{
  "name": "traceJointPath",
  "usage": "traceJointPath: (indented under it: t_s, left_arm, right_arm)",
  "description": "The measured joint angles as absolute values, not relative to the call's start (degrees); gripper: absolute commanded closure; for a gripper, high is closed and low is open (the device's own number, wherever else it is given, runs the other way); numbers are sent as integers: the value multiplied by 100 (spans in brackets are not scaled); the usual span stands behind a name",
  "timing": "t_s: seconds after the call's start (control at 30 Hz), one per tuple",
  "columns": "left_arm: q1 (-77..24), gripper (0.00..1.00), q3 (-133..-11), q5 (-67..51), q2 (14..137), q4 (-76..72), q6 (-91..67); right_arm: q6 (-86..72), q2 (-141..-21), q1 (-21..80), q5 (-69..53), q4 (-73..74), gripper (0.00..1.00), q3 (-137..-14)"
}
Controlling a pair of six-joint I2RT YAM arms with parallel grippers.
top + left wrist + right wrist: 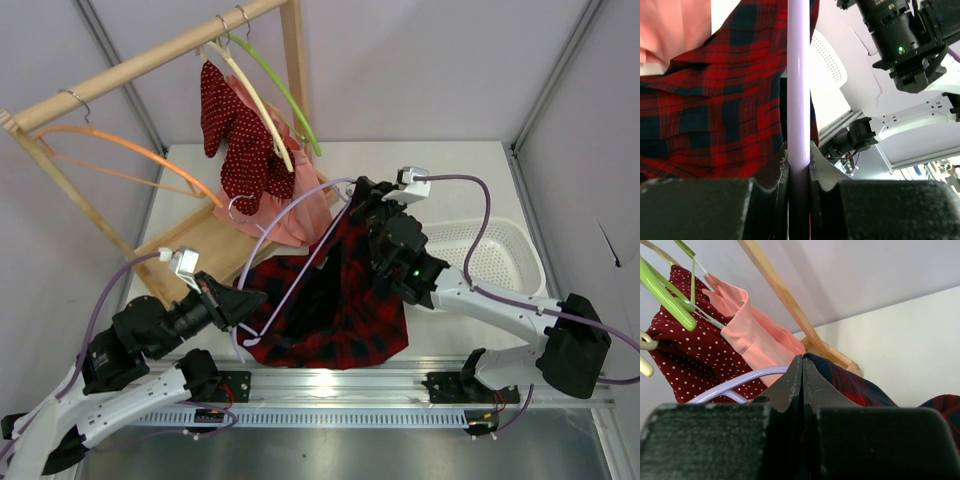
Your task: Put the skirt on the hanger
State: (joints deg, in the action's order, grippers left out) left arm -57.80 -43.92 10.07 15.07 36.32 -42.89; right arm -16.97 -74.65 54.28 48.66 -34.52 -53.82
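The skirt's top edge is at the lavender hanger's far tip, so the robot's right gripper should go on moving the skirt's edge in along the hanger before it lets go there.
The red and navy plaid skirt hangs in a peak from my right gripper, which is shut on its top edge. The lavender hanger lies slanted across the skirt's front, its hook near the pink garment. My left gripper is shut on the hanger's lower end. In the left wrist view the lavender bar runs straight up from my gripper, with the skirt behind it. In the right wrist view my gripper is pinched shut, the skirt right of it and the hanger left.
A wooden rack stands at the back left with orange, cream and green hangers. A red white-dotted garment and a pink one hang on it. A white basket sits at the right.
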Motion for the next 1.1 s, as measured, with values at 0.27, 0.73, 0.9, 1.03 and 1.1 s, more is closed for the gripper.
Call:
traceJointPath:
  t_s: [0.27, 0.73, 0.9, 1.03, 1.1]
  left_arm:
    - [-5780, 100, -4392, 991, 1481, 3496, -4053]
    - [-5780, 100, -4346, 947, 1234, 3308, -3741]
    - [-5780, 100, -4346, 941, 1236, 3181, -3686]
    - [-5780, 100, -4346, 941, 1236, 3183, -3686]
    - [-5780, 100, -4346, 945, 1234, 3159, -3686]
  right_arm:
    - [-1793, -7590, 5433, 4864, -2840, 100, -5776]
    - [-2071, -7780, 5387, 4558, -1363, 100, -6622]
    - [-2187, -7843, 5398, 4504, -1225, 100, -6700]
    - [-2320, -7867, 5439, 4418, -1127, 100, -6700]
    - [-2379, -7872, 5476, 4355, -1076, 100, -6700]
